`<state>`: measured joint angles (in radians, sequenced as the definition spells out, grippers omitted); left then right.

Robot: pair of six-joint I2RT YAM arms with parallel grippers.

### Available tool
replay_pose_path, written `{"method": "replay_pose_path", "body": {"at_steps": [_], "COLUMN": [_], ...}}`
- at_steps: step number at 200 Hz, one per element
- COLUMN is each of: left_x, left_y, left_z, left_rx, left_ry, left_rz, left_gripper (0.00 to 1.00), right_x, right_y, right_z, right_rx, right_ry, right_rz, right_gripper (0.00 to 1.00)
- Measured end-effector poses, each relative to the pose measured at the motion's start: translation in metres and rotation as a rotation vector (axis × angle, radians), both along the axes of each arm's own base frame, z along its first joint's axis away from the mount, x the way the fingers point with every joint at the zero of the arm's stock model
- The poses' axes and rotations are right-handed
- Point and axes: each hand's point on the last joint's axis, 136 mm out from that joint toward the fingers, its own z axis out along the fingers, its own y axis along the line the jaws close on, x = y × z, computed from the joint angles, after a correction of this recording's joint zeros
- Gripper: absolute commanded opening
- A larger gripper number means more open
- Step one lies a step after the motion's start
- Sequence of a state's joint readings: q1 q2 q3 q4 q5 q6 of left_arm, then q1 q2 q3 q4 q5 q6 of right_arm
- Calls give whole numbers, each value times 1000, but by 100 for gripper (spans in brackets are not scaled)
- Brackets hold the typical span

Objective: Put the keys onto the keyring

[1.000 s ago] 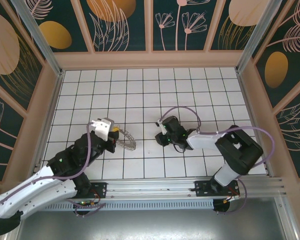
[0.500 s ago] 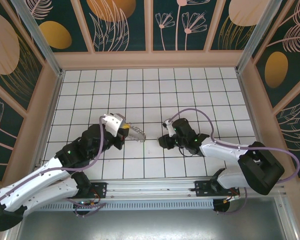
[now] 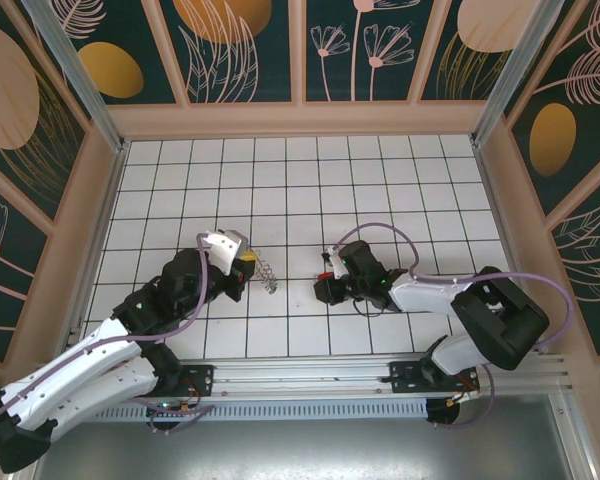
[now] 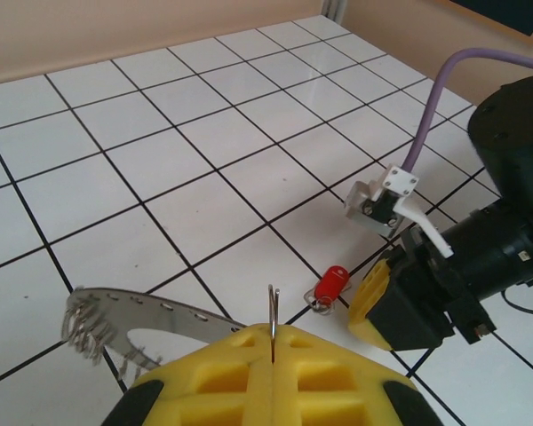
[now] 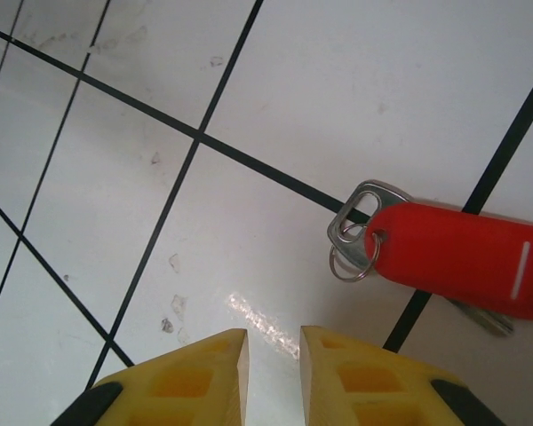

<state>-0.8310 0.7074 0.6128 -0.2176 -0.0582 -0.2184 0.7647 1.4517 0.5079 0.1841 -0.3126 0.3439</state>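
Next, I open my right gripper's fingers, move over and line them up with the split ring [image 5: 354, 255], because the key [image 5: 466, 257] lies beside the narrow gap between them.
My left gripper [image 3: 247, 266] [image 4: 272, 330] is shut on the keyring [image 3: 266, 275] [image 4: 124, 312]. Its thin wire stands edge-on between the yellow pads, and its grey toothed band trails off to the left, above the tiles. The key [image 4: 330, 284] [image 5: 466, 257] lies flat on the white tiles, with a bright red head, a small split ring and a metal tab. My right gripper [image 3: 322, 287] [image 5: 274, 342] hovers low just short of the key. Its jaws stand a narrow gap apart with nothing between them. In the left wrist view a yellow fingertip [image 4: 393, 302] of the right gripper sits right beside the key.
The white tiled floor [image 3: 280, 180] is walled by wooden borders at the back and sides. A purple cable [image 4: 435, 106] loops over the right wrist. The two grippers face each other about two tiles apart.
The left gripper has turned the keyring, which now looks shorter from above. The right arm has swung its elbow back in, and its jaws have narrowed slightly over the key.
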Motion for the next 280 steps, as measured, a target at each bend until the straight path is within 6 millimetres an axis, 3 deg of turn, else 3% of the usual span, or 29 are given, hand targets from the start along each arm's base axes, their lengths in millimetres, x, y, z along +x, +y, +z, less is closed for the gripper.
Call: {"method": "replay_pose_path", "body": {"at_steps": [63, 141, 193, 233, 280], "left_x": [-2, 3, 2, 2, 2], "left_y": [-3, -17, -21, -21, -20], "left_z": [1, 5, 5, 6, 9], "left_rx": [-11, -48, -62, -65, -71], "left_ry": [2, -10, -15, -18, -24], "left_rz": [-22, -58, -74, -75, -71], "left_gripper": [0, 0, 0, 0, 0], "right_x": [15, 20, 21, 23, 28], "right_y": [2, -18, -15, -9, -6], "right_z": [0, -14, -12, -11, -13], "right_rx": [-42, -153, -147, -127, -147], "right_ry": [-20, -17, -11, 3, 5], "right_rz": [-33, -79, -76, -75, -86], "right_gripper": [24, 29, 34, 48, 46]}}
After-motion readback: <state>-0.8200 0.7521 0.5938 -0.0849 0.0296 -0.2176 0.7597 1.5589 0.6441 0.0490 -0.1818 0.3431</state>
